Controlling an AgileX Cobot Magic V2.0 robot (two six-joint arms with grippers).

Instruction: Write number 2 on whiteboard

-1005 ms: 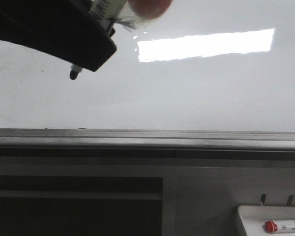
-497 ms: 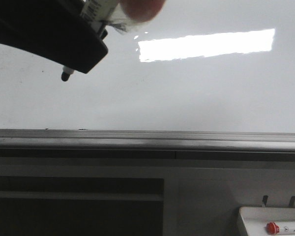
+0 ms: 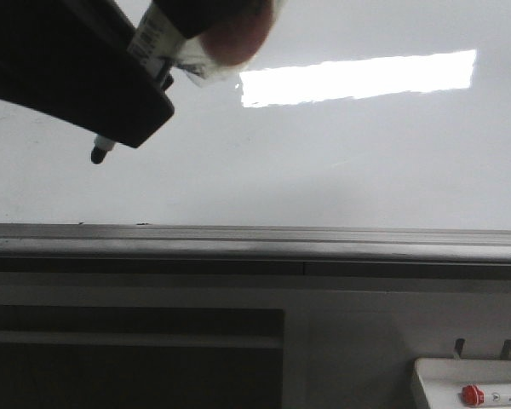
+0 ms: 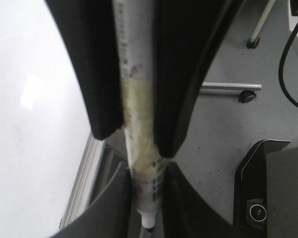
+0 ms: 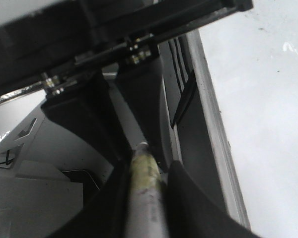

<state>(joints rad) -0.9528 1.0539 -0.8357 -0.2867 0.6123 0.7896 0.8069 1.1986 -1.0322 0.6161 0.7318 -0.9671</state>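
Observation:
Both my grippers are holding the marker point(image 4: 142, 119) tight above the whiteboard, so next my left gripper lets go and moves away before my right gripper writes the number 2.
The whiteboard point(image 3: 341, 170) fills the upper front view, glossy white with a bright glare strip; the number 2 is out of view on it. A white marker point(image 3: 153, 41) runs down to a dark tip point(image 3: 98, 153) that hangs just over the board's left part, below a black gripper finger point(image 3: 77, 77). In the left wrist view my left gripper point(image 4: 148, 198) is shut round the marker point(image 4: 139, 124) near its tip. The right gripper's fingers point(image 4: 184, 74) clamp the barrel farther up. My right gripper point(image 5: 144, 198) is shut on the marker point(image 5: 145, 173).
A grey metal rail point(image 3: 255, 243) borders the board's near edge. Below it at the right stands a small white tray point(image 3: 434, 379) with a red-capped marker point(image 3: 470, 394). A dark opening point(image 3: 128, 358) lies under the rail at the left.
The marker tip and the black gripper have slid left and a little toward the rail. No line has appeared on the board.

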